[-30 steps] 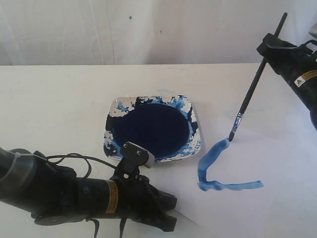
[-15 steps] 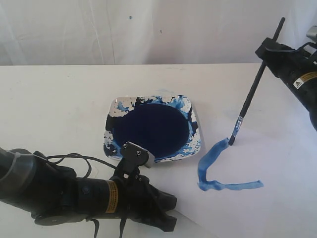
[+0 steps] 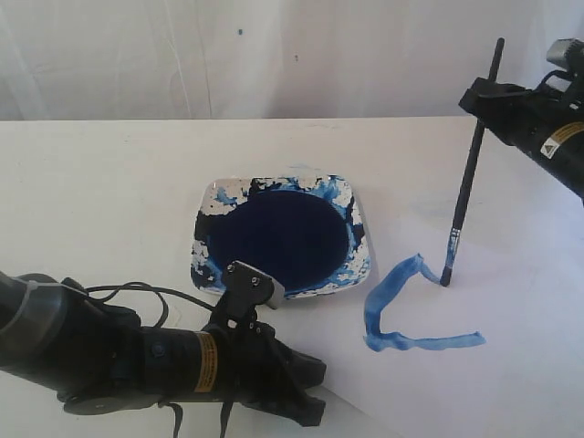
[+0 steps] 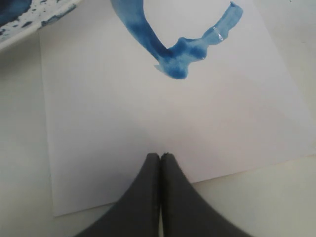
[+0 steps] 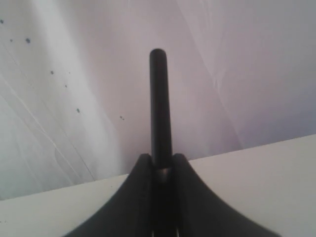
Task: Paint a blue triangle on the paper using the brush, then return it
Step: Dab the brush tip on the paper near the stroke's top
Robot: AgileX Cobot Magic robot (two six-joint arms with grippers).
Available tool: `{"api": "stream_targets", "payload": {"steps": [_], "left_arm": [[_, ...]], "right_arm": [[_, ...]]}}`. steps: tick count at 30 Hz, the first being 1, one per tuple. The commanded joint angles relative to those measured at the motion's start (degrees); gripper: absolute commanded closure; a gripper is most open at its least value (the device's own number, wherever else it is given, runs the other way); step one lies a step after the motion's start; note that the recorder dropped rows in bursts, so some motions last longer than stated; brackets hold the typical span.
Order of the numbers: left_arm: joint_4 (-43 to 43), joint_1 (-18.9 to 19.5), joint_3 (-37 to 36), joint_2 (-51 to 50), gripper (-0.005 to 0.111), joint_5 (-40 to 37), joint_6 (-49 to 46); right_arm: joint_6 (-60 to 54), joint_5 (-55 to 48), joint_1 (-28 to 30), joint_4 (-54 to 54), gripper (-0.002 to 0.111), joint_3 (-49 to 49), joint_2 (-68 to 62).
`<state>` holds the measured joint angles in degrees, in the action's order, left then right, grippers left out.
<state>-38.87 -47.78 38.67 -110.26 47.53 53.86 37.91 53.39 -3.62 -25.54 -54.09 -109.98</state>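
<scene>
The brush tip (image 3: pixel 446 278) is next to the top end of the slanting stroke. Next, my right gripper brings the tip back to that corner (image 3: pixel 421 260) before it paints the side that closes the triangle.
My right gripper (image 3: pixel 485 93) is shut on the brush (image 3: pixel 465 182), gripping the black handle high up. The brush stands nearly upright, its blue tip on the paper (image 3: pixel 520 292) just right of the top end of the painted strokes. The blue triangle (image 3: pixel 381 294) shows as two joined watery strokes, one slanting down and one running right along the bottom, and a short third one just begun from the top end to the brush tip. In the right wrist view the handle (image 5: pixel 159 98) rises from between the jaws of the right gripper (image 5: pixel 160 158). My left gripper (image 4: pixel 160 156) is shut and empty over the paper (image 4: pixel 98 123) near its edge, with the strokes (image 4: pixel 177 57) beyond it.
A square white dish (image 3: pixel 212 197) smeared with blue holds a dark navy pool of paint (image 3: pixel 278 237), left of the strokes. My left arm (image 3: pixel 137 360) lies along the table's front left. A white curtain hangs behind the table.
The brush tip has moved right and forward, away from the top end of the slanted stroke. The handle now stands more upright. The left arm has not moved.
</scene>
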Motion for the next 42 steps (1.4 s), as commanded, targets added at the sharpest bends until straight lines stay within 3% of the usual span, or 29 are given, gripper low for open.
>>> {"api": "stream_targets", "payload": {"steps": [1,21,42], "left_arm": [[-2.77,-0.27,-0.65,-0.5,0.107,-5.17,-0.07],[-2.77,-0.27,-0.65,-0.5,0.107,-5.17,-0.07],[-2.77,-0.27,-0.65,-0.5,0.107,-5.17,-0.07]], "right_arm": [[0.99,-4.79,0.26,-3.49,0.108,0.15,2.99],[2.79,8.89,-0.98,4.75,0.108,-1.79,-2.83],[-0.63,2.81,-0.98,2.08,0.108,-1.79,-2.94]]}}
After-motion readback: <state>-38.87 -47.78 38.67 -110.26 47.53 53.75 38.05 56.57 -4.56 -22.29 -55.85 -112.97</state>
